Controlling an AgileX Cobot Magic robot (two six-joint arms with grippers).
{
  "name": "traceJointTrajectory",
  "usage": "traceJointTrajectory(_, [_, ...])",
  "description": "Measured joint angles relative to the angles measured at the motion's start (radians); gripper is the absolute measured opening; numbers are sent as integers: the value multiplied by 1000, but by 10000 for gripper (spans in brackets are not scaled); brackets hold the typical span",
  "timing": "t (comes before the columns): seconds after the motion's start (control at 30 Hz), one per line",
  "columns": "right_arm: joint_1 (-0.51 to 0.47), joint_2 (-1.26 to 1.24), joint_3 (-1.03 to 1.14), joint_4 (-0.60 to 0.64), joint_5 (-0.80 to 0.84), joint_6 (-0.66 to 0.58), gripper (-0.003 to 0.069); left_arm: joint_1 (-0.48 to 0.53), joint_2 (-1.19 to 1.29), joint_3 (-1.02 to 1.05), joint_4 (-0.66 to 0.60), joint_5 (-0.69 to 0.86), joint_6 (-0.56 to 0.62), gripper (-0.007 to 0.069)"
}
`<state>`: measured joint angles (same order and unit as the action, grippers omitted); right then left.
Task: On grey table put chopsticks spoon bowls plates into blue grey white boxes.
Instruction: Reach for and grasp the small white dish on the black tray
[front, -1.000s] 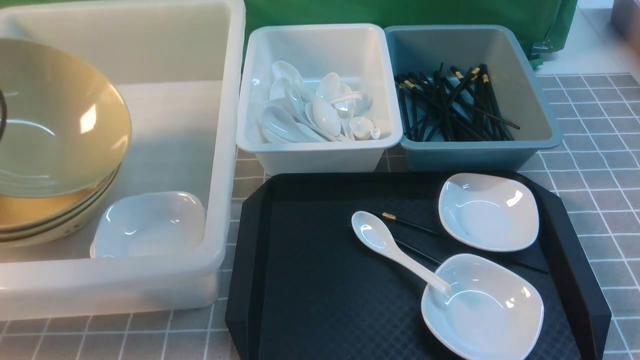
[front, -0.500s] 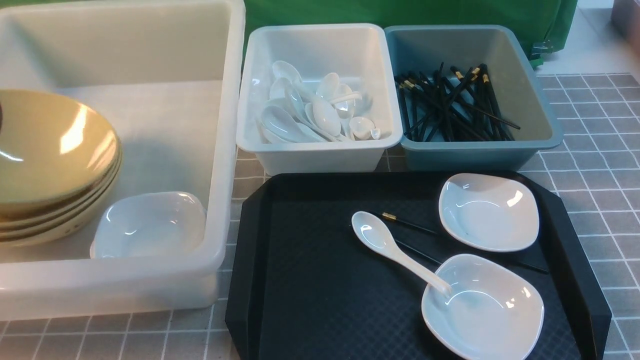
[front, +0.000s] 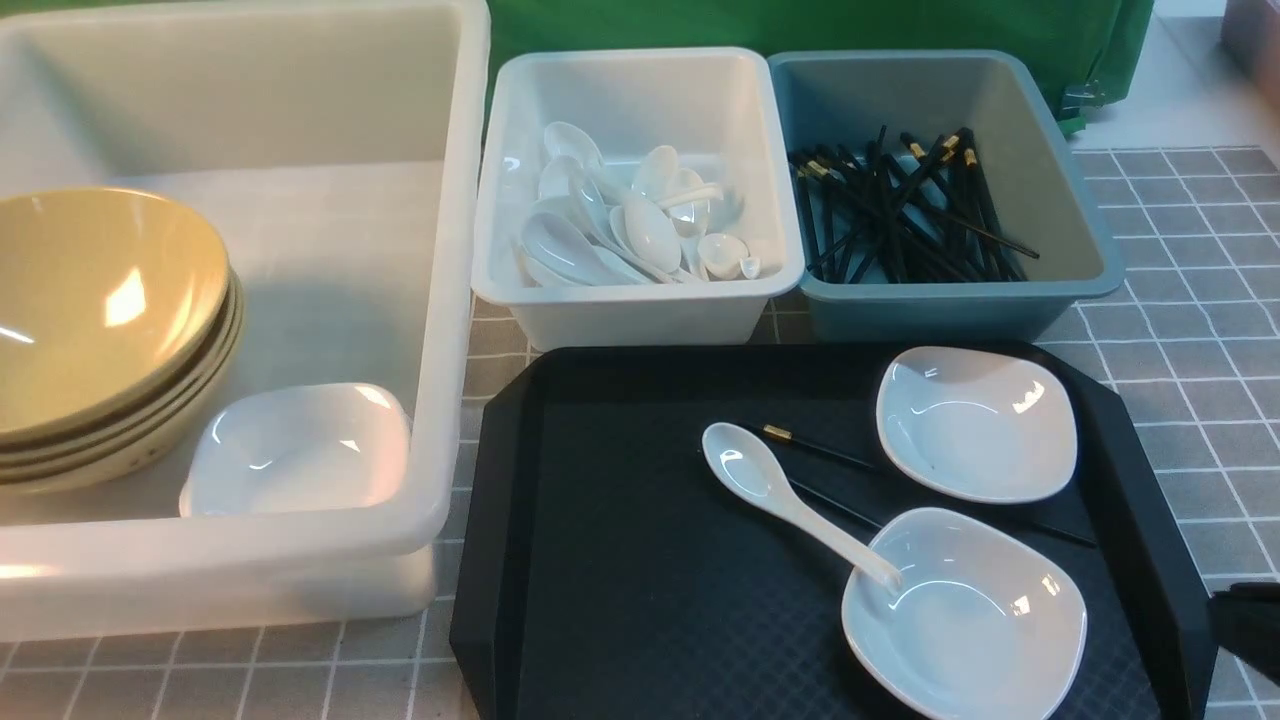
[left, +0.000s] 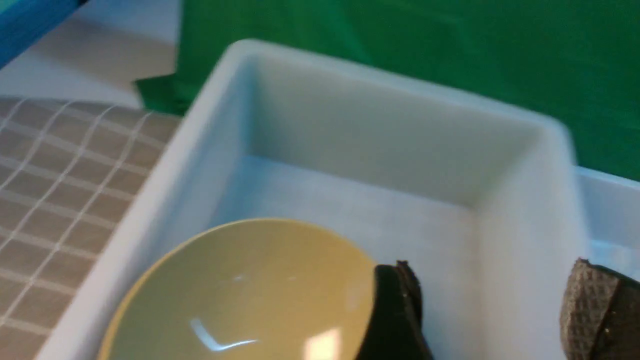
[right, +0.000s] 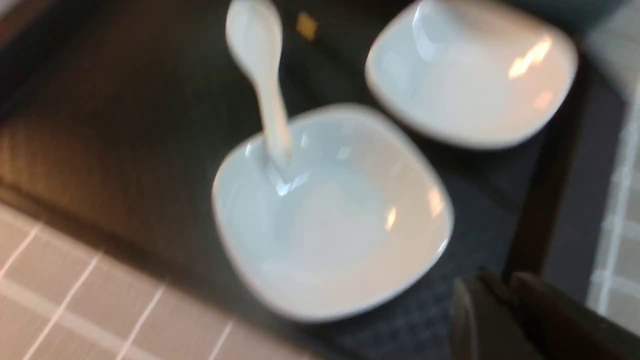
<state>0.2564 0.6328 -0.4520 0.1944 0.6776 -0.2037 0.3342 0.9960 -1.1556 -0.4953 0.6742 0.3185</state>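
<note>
My gripper will put the spoon in, and the spoon's handle (front: 836, 541) should rest against the white box's back side, because piled spoons (front: 624, 222) cover most of the box's bottom.
A stack of tan bowls (front: 100, 320) sits in the large translucent tub (front: 455, 250), beside a white plate (front: 300, 450). My left gripper (left: 492, 310) hangs open over the tub next to the top bowl (left: 240, 295), holding nothing. On the black tray (front: 620, 560) lie two plates (front: 975, 422) (front: 965, 615), a spoon (front: 780, 495) whose handle rests in the near plate, and chopsticks (front: 815, 447). My right gripper (front: 1250, 625) enters at the tray's near right corner, close to the near plate (right: 330, 215). Its blurred fingertips (right: 475, 320) stand close together and hold nothing.
A white box (front: 640, 190) holds several spoons, and the blue-grey box (front: 940, 190) beside it holds several chopsticks. Both stand behind the tray on the grey table (front: 1200, 300). A green cloth hangs at the back.
The tilted top bowl has come down flat onto the stack and my left gripper has let it go. My right gripper has come into view at the lower right corner.
</note>
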Motion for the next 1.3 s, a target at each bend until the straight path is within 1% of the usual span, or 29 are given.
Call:
traceJointTrajectory(0.03, [1,102,-52,5,32,-4,199,-89,-35,4,-14,9,48,242])
traceJointTrajectory(0.07, [2,161,-77,7,42,-7,237,-156,-64,12,-20,19,82,181])
traceJointTrajectory(0.1, [2,233,-103,8,42,-10,293,-209,-90,28,-20,26,106,125])
traceJointTrajectory(0.13, [2,294,-123,8,38,-11,331,-266,-116,50,-11,40,127,81])
traceJointTrajectory(0.17, [2,354,-140,8,34,-14,360,-299,-134,69,1,51,136,45])
traceJointTrajectory(0.23, [2,449,-161,8,18,-19,412,-353,-170,119,34,79,145,11])
traceJointTrajectory(0.3, [2,494,-170,8,6,-21,432,-378,-195,156,58,98,146,1])
traceJointTrajectory(0.37, [2,628,-194,8,-35,-22,475,-409,-262,259,112,133,146,-8])
traceJointTrajectory(0.43, [2,705,-208,8,-61,-22,485,-415,-327,343,146,139,146,-11])
traceJointTrajectory(0.53, [2,792,-217,11,-112,-22,485,-415,-420,463,163,133,147,-10])
traceJointTrajectory(0.63, [2,851,-219,30,-144,-22,455,-415,-520,583,166,108,147,-10])
traceJointTrajectory(0.67, [2,854,-219,33,-144,-22,451,-415,-520,583,166,106,147,-10])
traceJointTrajectory(0.7, [2,866,-219,51,-145,-26,425,-415,-547,617,166,97,147,-10])
traceJointTrajectory(0.77, [2,882,-219,94,-145,-53,325,-415,-612,695,166,67,147,-10])
traceJointTrajectory(0.83, [2,883,-220,107,-146,-61,262,-415,-636,733,167,42,147,-10])
traceJointTrajectory(0.87, [2,878,-233,129,-142,-75,204,-415,-668,769,167,-8,150,-10])
traceJointTrajectory(1.0, [2,838,-276,125,-61,-82,151,-415,-755,816,168,-106,150,-10])
traceJointTrajectory(1.1, [2,772,-342,86,40,-83,84,-415,-825,820,194,-145,150,-10])
traceJointTrajectory(1.13, [3,750,-370,56,58,-81,75,-415,-841,820,198,-147,150,-10])
traceJointTrajectory(1.17, [3,746,-376,51,63,-80,75,-415,-844,820,199,-148,150,-9])
traceJointTrajectory(1.2, [3,714,-430,21,99,-75,75,-415,-863,820,203,-151,150,-9])
traceJointTrajectory(1.27, [3,695,-476,15,120,-74,75,-415,-873,820,204,-155,146,-8])
traceJointTrajectory(1.3, [8,681,-534,22,125,-74,75,-415,-880,821,204,-160,142,-8])
